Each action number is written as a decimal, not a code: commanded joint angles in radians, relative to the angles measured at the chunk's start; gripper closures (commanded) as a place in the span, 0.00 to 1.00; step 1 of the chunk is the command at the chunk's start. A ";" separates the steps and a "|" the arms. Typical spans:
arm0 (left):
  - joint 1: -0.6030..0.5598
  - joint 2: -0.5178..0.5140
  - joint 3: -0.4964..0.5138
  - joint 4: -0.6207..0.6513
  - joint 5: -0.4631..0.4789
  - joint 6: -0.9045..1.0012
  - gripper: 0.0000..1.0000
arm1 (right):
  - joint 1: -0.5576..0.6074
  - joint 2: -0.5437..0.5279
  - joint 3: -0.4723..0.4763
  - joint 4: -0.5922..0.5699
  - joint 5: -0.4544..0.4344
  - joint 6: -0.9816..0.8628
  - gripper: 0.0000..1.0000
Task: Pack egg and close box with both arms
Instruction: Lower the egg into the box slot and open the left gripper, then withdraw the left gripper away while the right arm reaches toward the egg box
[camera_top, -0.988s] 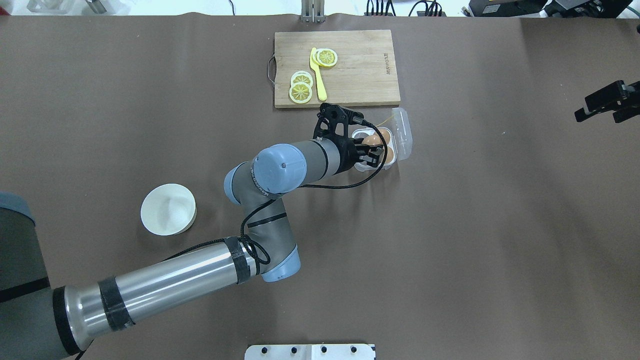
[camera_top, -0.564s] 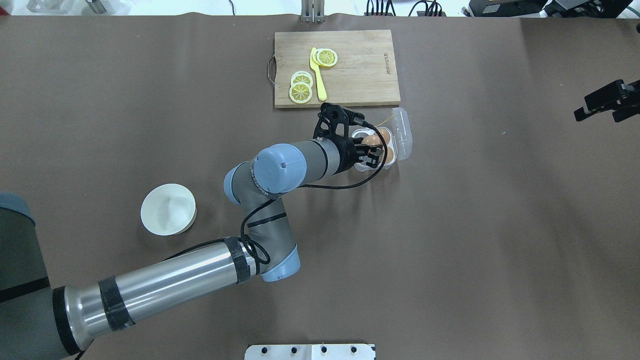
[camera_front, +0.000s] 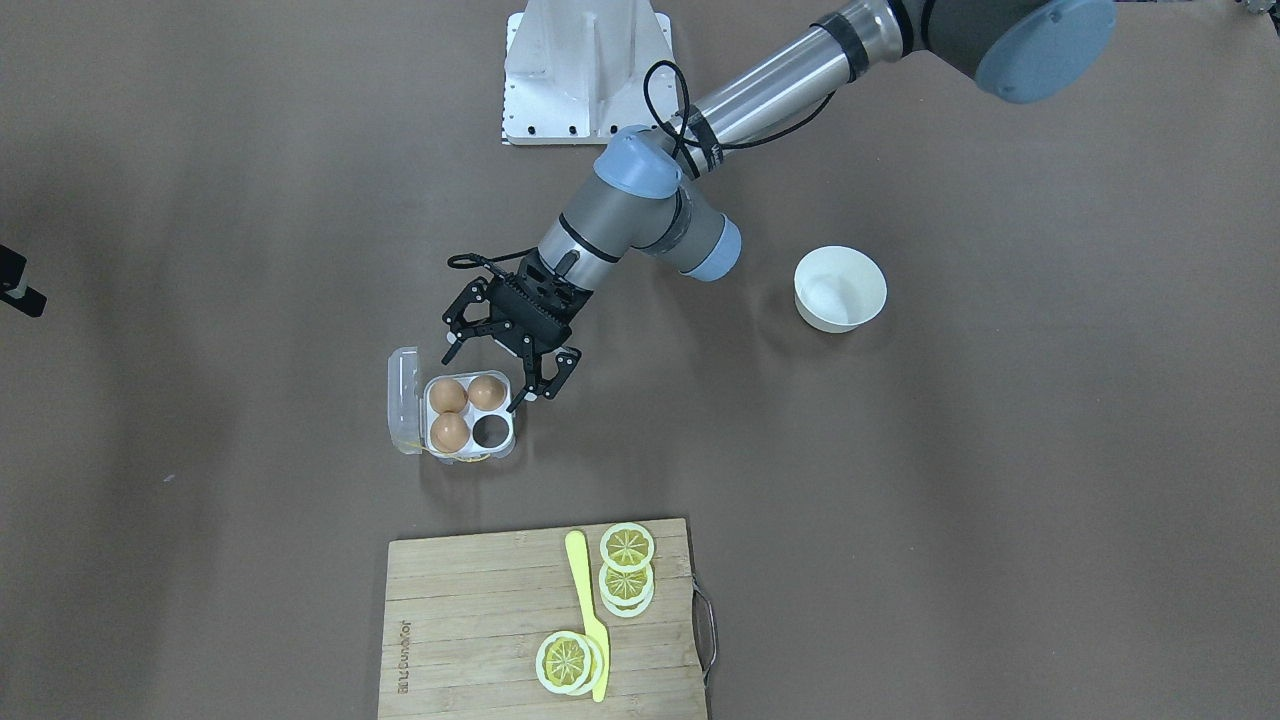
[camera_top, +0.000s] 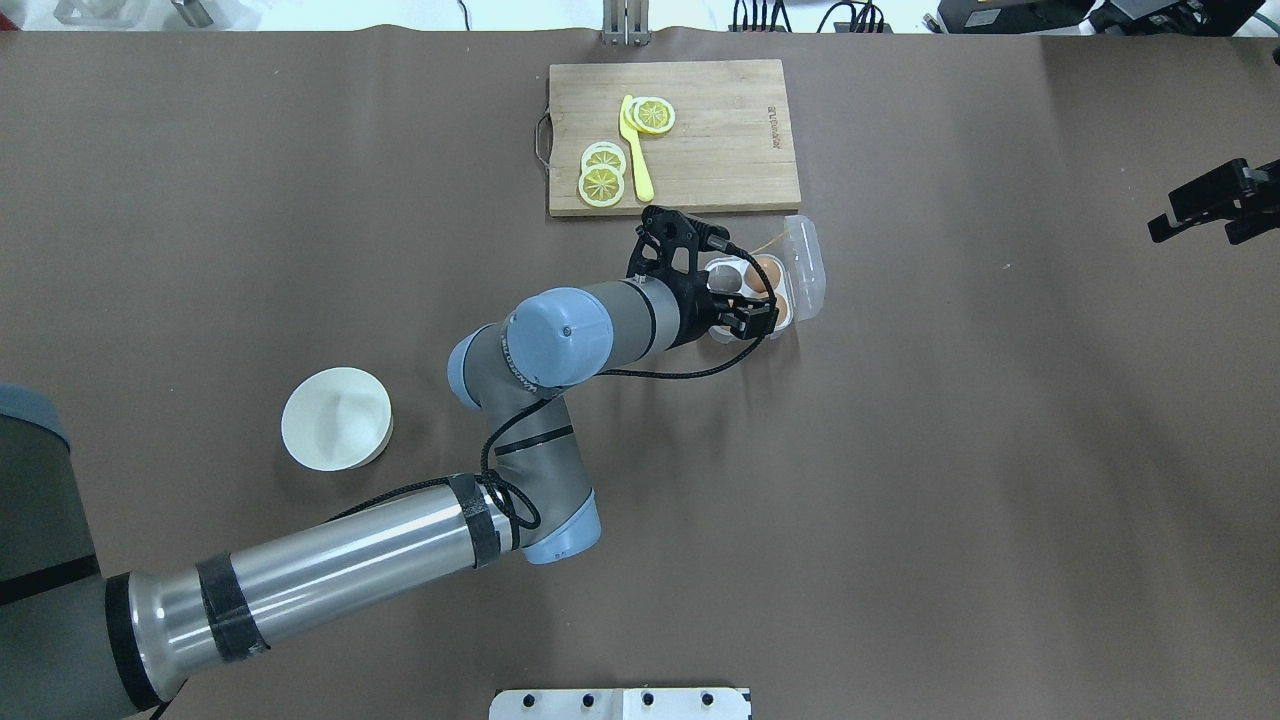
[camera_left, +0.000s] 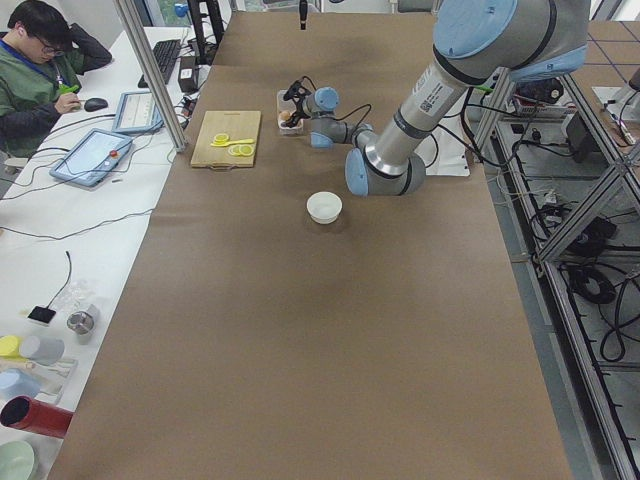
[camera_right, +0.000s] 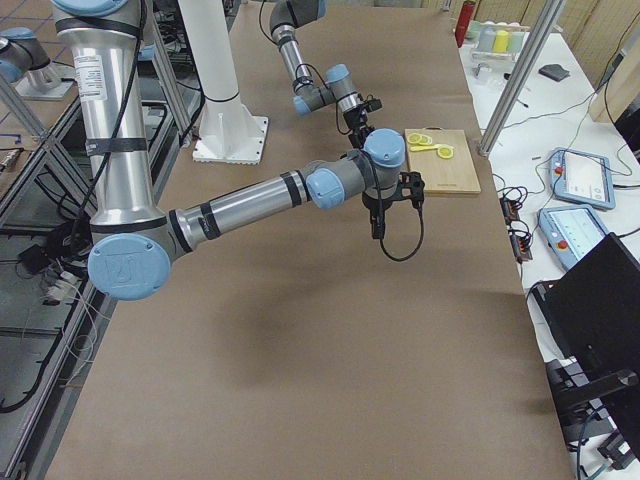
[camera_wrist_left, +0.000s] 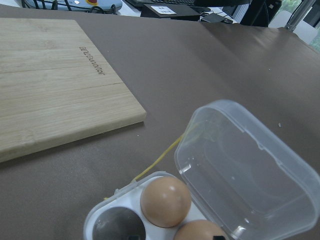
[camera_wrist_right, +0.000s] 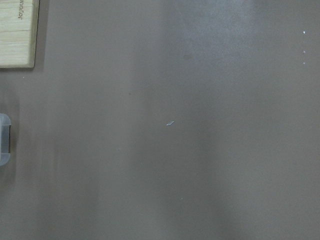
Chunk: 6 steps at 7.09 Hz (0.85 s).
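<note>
The clear lid (camera_front: 404, 401) is joined to the box along one edge (camera_front: 422, 408), so it will swing over the eggs and stay down when I fold it.
The box (camera_front: 503, 447) lies open on the table, its clear lid (camera_front: 403, 400) folded out flat. Three orange-brown eggs sit in its cells (camera_front: 447, 396) (camera_front: 487, 392) (camera_front: 449, 432); the fourth cell (camera_front: 490, 430) is empty. My left gripper (camera_front: 487, 376) is open and empty, just above the box's near edge, over the nearest egg. In the overhead view it (camera_top: 752, 318) hides that egg; two eggs (camera_top: 768, 270) show. The left wrist view shows two eggs (camera_wrist_left: 165, 201) and the lid (camera_wrist_left: 245, 175). My right gripper (camera_top: 1205, 225) hangs far right, jaws apart, empty.
A wooden cutting board (camera_top: 720, 135) with lemon slices (camera_top: 603, 180) and a yellow knife (camera_top: 637, 150) lies just beyond the box. A round white bowl (camera_top: 336, 418) stands to the left by my left arm. The white stand (camera_front: 585, 70) is at the robot's base.
The egg that showed between my left fingers over the box is gone from there; the grey empty cell shows instead. The left fingers have spread. The right gripper has barely moved.
</note>
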 joint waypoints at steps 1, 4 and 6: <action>-0.004 0.000 -0.010 0.000 -0.006 -0.001 0.03 | 0.000 0.000 0.001 0.000 0.001 0.002 0.00; -0.021 0.009 -0.039 -0.006 -0.013 -0.204 0.76 | -0.002 0.006 -0.005 0.037 0.004 0.004 0.00; -0.080 0.094 -0.110 -0.064 -0.108 -0.317 0.04 | -0.020 0.024 -0.006 0.041 0.009 0.037 0.00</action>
